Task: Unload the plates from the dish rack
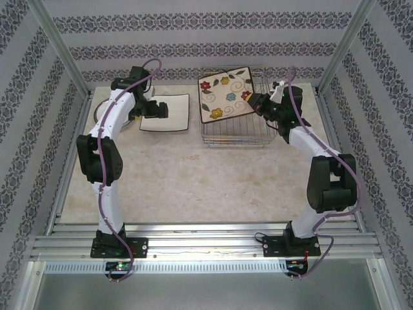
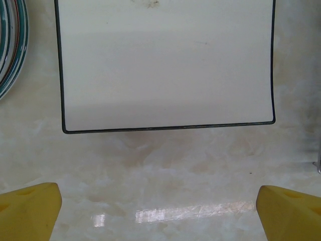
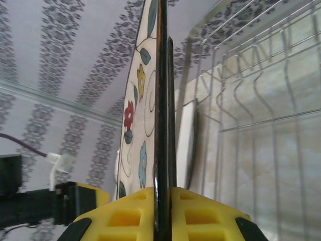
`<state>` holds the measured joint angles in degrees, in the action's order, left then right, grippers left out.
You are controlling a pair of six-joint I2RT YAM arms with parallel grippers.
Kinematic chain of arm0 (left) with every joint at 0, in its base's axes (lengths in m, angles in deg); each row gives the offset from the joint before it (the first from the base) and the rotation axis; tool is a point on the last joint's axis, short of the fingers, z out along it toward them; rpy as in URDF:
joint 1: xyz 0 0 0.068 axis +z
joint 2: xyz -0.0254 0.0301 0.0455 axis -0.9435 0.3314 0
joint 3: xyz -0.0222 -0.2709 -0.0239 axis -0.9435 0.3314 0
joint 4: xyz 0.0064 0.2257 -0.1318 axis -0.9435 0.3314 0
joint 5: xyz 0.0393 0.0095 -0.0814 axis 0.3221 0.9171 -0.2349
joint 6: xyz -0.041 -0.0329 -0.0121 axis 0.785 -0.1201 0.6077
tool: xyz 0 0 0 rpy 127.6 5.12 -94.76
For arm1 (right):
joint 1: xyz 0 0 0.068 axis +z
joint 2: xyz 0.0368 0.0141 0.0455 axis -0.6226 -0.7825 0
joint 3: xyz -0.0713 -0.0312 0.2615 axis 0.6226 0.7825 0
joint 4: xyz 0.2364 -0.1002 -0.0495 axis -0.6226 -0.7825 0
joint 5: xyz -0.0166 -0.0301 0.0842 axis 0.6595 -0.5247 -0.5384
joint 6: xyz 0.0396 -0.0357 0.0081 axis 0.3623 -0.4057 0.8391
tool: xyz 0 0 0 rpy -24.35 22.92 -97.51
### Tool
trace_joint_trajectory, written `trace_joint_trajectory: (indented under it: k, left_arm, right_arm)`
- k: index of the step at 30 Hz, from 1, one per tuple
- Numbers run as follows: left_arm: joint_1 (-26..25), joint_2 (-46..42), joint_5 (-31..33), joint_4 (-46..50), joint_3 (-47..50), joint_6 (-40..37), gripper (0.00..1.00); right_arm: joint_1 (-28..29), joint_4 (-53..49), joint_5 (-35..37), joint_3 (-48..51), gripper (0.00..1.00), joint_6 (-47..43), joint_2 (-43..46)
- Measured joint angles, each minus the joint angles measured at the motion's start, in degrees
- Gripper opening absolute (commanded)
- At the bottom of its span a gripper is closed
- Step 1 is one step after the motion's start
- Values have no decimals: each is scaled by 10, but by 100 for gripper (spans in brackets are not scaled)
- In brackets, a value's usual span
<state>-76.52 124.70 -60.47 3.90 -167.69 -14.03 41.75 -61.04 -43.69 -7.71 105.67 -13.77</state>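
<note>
The robot's right gripper is holding the flower plate far from the face-down plate [image 1: 174, 115], so the left gripper should take the flower plate's free edge [image 1: 201, 101] before stacking the flower plate there.
My right gripper [image 1: 253, 99] [image 3: 163, 211] is shut on the edge of a square cream plate with flower prints [image 1: 224, 94] [image 3: 143, 100], held tilted above the wire dish rack [image 1: 235, 129] [image 3: 261, 100]. The rack below the held plate is empty. My left gripper [image 1: 158, 110] [image 2: 160, 216] is open over the table, its yellow fingertips [image 2: 30, 211] wide apart. It hovers at the near edge of a square cream plate [image 1: 169, 115] [image 2: 165, 65] lying on the table. A round plate with a coloured rim [image 2: 9, 45] [image 1: 102, 111] lies left of that one.
The marble-look table top [image 1: 193, 181] is ringed by patterned walls and metal frame posts [image 1: 61, 48]. A metal rail [image 1: 206, 242] runs along the near edge by the arm bases.
</note>
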Motion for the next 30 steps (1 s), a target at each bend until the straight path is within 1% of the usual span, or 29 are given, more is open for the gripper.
trace_joint_trajectory:
  k: [3, 6, 9, 13, 17, 22, 26, 30]
  left_arm:
    - [0, 0, -5, -2, 0, 1, 100]
    - [0, 0, -10, -2, 0, 1, 100]
    - [0, 0, -22, -9, 1, 0, 100]
    - [0, -28, -70, -63, 50, -2, 100]
    - [0, -82, -151, -131, 122, -4, 100]
    - [0, -138, -282, -245, 185, 13, 100]
    - [0, -146, -378, -361, 224, 66, 100]
    - [0, -135, -435, -454, 255, 128, 100]
  right_arm:
    - [1, 99, -15, 34, 0, 58, -4]
    - [3, 167, -21, 44, 0, 96, -11]
    - [4, 207, -24, 50, 0, 115, -12]
    - [4, 231, -29, 54, 0, 129, -12]
    - [4, 240, -31, 59, 0, 134, -14]
    - [4, 247, -31, 59, 0, 146, -27]
    - [8, 246, -33, 59, 0, 152, -38]
    - [18, 246, -37, 57, 0, 159, -46]
